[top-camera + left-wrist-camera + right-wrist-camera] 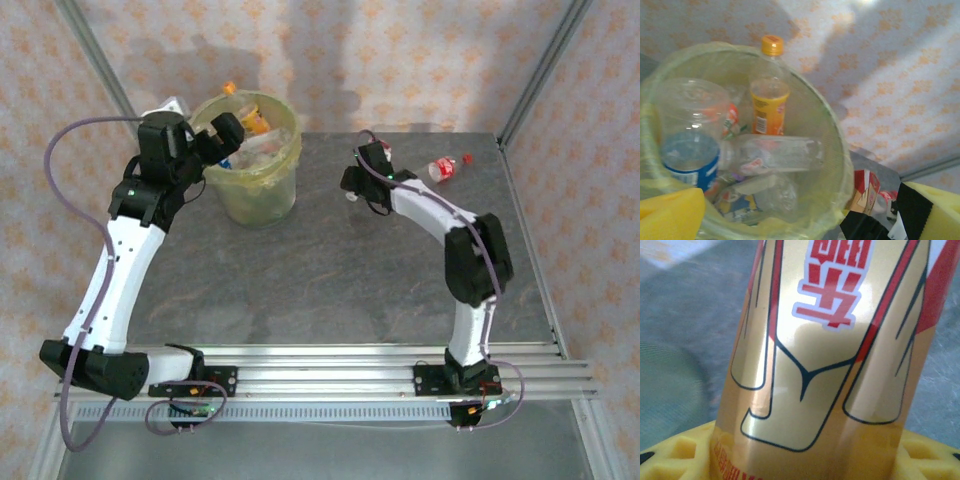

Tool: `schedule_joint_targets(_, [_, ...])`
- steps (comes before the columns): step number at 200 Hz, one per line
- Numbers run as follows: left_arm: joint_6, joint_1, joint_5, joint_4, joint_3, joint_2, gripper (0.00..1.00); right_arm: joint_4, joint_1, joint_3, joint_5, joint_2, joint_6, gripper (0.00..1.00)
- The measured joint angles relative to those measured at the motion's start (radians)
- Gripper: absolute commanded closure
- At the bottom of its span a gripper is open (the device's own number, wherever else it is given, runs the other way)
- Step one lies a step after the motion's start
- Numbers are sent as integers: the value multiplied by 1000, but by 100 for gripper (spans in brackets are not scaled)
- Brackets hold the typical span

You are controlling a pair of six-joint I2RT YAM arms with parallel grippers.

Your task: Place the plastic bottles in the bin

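Note:
The gold bottle (865,192) will lie at a slant on top of the heap when I lower it into the bin, because the orange-capped bottle (246,108) sticks up past the bin's rim.
The bin (288,158), lined with a yellow-green bag, stands at the table's back left. Several plastic bottles lie inside it: an orange-capped one (769,95), a blue-labelled one (690,155) and a clear one on its side (780,154). My left gripper (213,140) hangs open over the bin's left rim (842,150), its yellow pads (670,215) wide apart. One red-labelled plastic bottle (444,169) lies on the table at the back right. My right gripper (357,186) is shut on a plastic bottle with a gold, red-lettered label (830,350), held between yellow pads (680,455).
A white part of my left arm's wrist shows by the left frame post. Metal posts rise at both back corners of the grey table (330,270). An aluminium rail (340,365) runs along the near edge.

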Motion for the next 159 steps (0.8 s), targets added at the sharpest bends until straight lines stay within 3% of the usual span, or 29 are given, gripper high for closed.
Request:
schedule_joint_targets(55, [16, -107, 54, -21, 105, 107, 0, 328, 38, -275, -185, -293, -120, 69])
schedule_joint_targets(159, [77, -229, 259, -56, 280, 318, 0, 550, 89, -333, -415, -427, -196, 69])
